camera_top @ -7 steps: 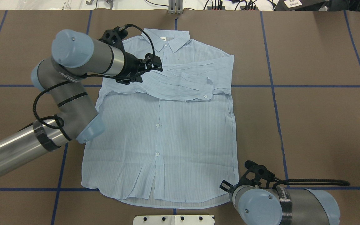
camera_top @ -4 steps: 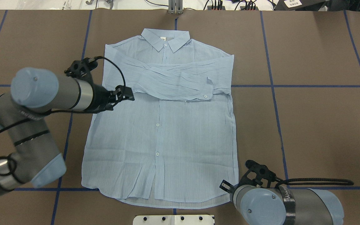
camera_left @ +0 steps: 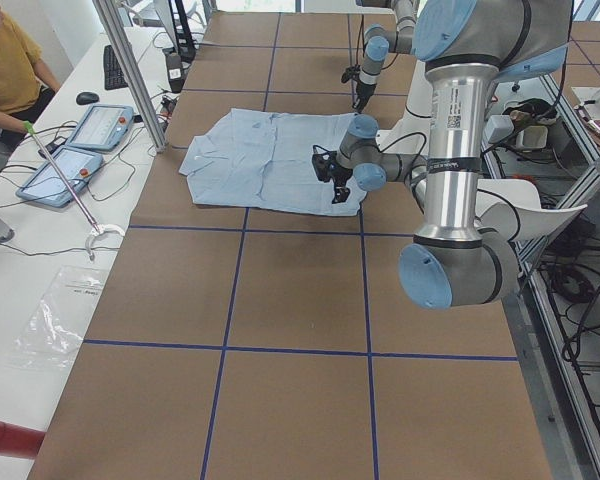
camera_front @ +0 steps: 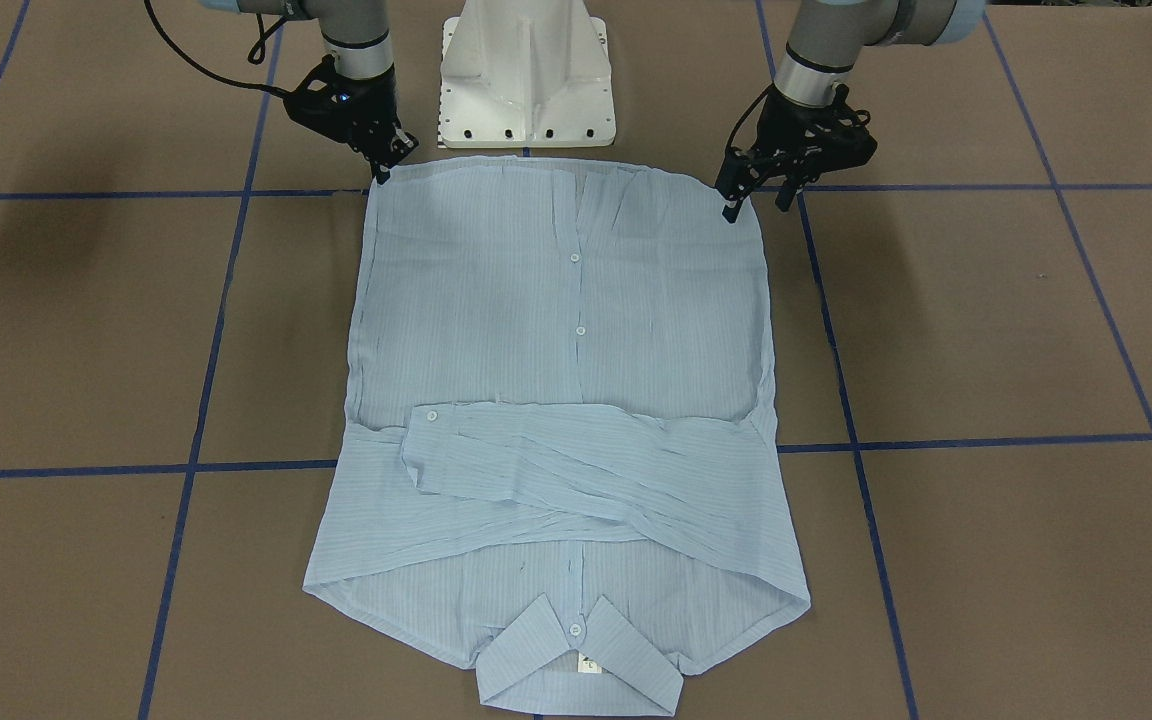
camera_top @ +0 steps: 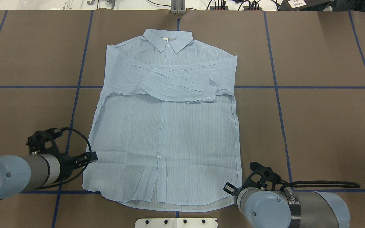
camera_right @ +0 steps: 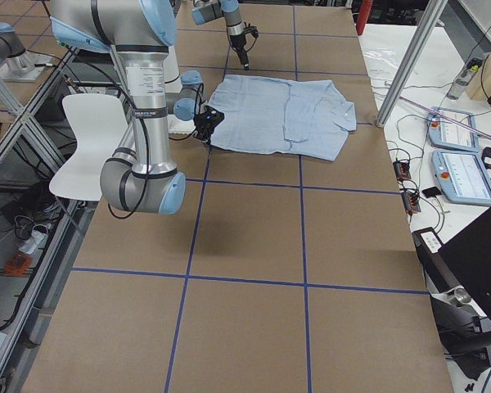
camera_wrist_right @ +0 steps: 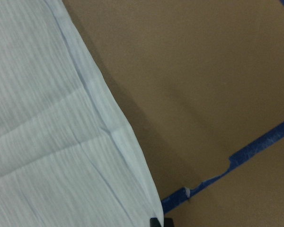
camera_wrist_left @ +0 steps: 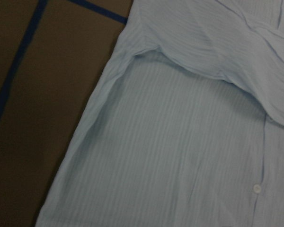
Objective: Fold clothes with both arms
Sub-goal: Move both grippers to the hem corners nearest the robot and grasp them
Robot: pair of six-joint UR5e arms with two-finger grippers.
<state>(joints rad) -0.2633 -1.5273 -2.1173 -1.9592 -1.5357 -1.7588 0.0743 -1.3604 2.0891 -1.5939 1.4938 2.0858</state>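
Note:
The smooth lower part [camera_front: 578, 294] is clear of the folded sleeves [camera_front: 524, 462]. I expect it will fold over and cover them below the collar when I carry the hem.
The light-blue striped shirt [camera_top: 169, 133] lies flat and face up on the brown table, collar far from the robot, both sleeves folded across the chest [camera_front: 576, 460]. My left gripper [camera_front: 756, 208] hangs open over the hem's left corner, its fingers [camera_front: 729, 212] apart and holding nothing; in the overhead view the left gripper [camera_top: 90, 156] is just left of the shirt's side edge. My right gripper [camera_front: 381, 172] tapers to one point at the hem's right corner and looks shut on that corner. The right wrist view shows the shirt's side edge [camera_wrist_right: 109, 127] lying flat.
The white pedestal base [camera_front: 526, 80] stands just behind the hem. Blue tape lines [camera_top: 277, 87] cross the brown table cover. A seated person [camera_left: 10, 70] and control tablets [camera_left: 80, 145] are beyond the table's far edge.
My left arm swung back from the folded sleeve near the collar, down the shirt's left side to the hem corner. The shirt and the right arm stayed put.

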